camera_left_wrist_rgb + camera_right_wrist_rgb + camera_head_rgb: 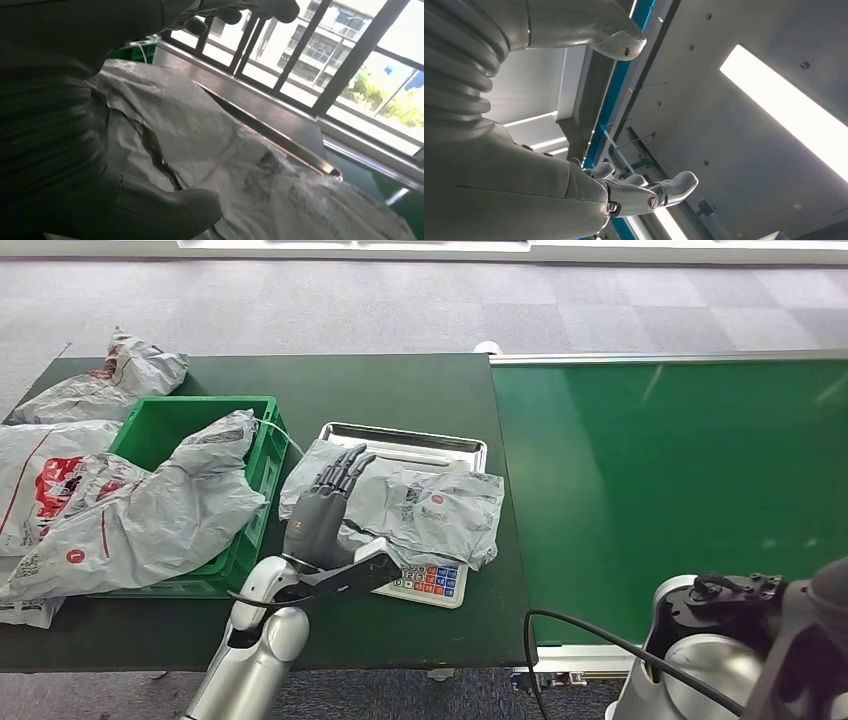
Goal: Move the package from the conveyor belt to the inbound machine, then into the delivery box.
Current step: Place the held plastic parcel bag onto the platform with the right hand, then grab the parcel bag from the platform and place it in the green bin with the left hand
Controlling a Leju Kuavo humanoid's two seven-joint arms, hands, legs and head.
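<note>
The grey package (425,506) has a loose fold (151,144) along its wrinkled near edge. The package will bunch into a narrow part at my grip when I lift it.
A crumpled grey package (430,505) lies on the steel tray (420,440) of the inbound machine, a scale with a keypad (432,580) at its near edge. My left hand (322,505) lies over the package's left part with its fingers stretched out and pointing away from me. In the left wrist view the package (240,165) spreads out between the thumb and the fingers (240,10) of my left hand (60,125), which stay apart. My right hand (524,190) faces the ceiling with fingers spread and nothing in it.
The green delivery crate (170,415) stands just left of the scale with a large grey package (170,505) draped over its rim. More packages (110,375) lie at the table's left end. The green conveyor belt (670,480) runs along the right, bare. My right arm (720,640) sits low at its near edge.
</note>
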